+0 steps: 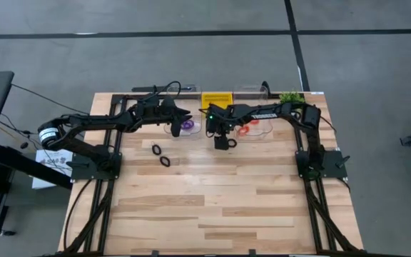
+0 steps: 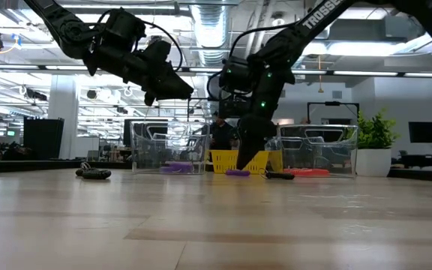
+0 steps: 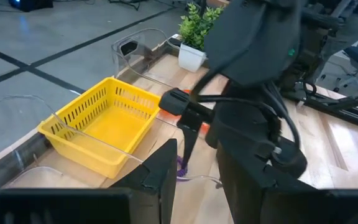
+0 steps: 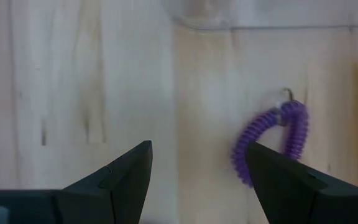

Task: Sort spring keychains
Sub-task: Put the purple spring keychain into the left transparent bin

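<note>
The coils (image 4: 258,128) are packed tightly together, so the loop of the purple spring keychain (image 4: 298,124) should stay arched instead of stretching or drooping when I carry it.
A purple spring keychain (image 4: 272,142) lies flat on the wood in front of the yellow basket (image 1: 217,100). My right gripper (image 4: 197,149) points down over it, open, with the coil just inside one fingertip. In the low view the right gripper (image 2: 247,166) reaches almost to the table at that keychain (image 2: 237,172). Two black keychains (image 1: 160,155) lie on the table nearer the left. More purple keychains (image 1: 188,126) sit in the left clear bin and orange-red ones (image 1: 247,128) in the right bin. My left gripper (image 1: 183,116) hovers high above the left bin, open and empty. My right gripper comes at the purple keychain from above, pointing down. One fingertip (image 4: 257,155) stands right against the coil's lower end (image 4: 244,165). I cannot tell whether it touches. The keychain lies flat on the table.
The yellow basket stands between two clear plastic bins (image 2: 317,150) along the table's far edge, with a small potted plant (image 1: 291,97) at the far right corner. The two arms are close together over the bins. Bare wood (image 1: 220,207) stretches across the near half of the table.
</note>
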{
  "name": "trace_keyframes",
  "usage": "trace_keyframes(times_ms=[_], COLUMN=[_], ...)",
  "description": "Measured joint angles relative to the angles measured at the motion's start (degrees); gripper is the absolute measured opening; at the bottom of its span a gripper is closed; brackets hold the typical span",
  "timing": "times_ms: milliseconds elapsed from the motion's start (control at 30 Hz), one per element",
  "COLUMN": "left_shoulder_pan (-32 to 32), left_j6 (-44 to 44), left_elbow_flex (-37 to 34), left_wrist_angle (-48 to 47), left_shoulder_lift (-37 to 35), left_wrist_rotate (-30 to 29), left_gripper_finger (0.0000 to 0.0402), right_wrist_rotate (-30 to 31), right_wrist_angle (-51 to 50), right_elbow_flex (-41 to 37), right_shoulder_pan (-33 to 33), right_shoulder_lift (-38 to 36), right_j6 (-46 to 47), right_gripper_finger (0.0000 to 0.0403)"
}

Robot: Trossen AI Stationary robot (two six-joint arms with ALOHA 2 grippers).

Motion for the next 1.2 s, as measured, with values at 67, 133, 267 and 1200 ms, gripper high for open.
trace_keyframes(times_ms=[67, 133, 267, 1200], left_shoulder_pan=[0.0, 0.0, 0.0, 0.0], left_j6=[0.0, 0.0, 0.0, 0.5], left_elbow_flex=[0.0, 0.0, 0.0, 0.0], left_wrist_angle=[0.0, 0.0, 0.0, 0.0], left_shoulder_lift=[0.0, 0.0, 0.0, 0.0], left_wrist_rotate=[0.0, 0.0, 0.0, 0.0], left_gripper_finger=[0.0112, 0.0112, 0.0112, 0.0112], right_wrist_rotate=[0.0, 0.0, 0.0, 5.4], right_wrist_angle=[0.0, 0.0, -0.1, -0.6], right_elbow_flex=[0.0, 0.0, 0.0, 0.3], right_shoulder_pan=[-0.5, -0.9, -1.2, -0.2], right_shoulder_lift=[0.0, 0.0, 0.0, -0.2], right_j6=[0.0, 0.0, -0.8, -2.8], right_gripper_finger=[0.0249, 0.0249, 0.0249, 0.0161])
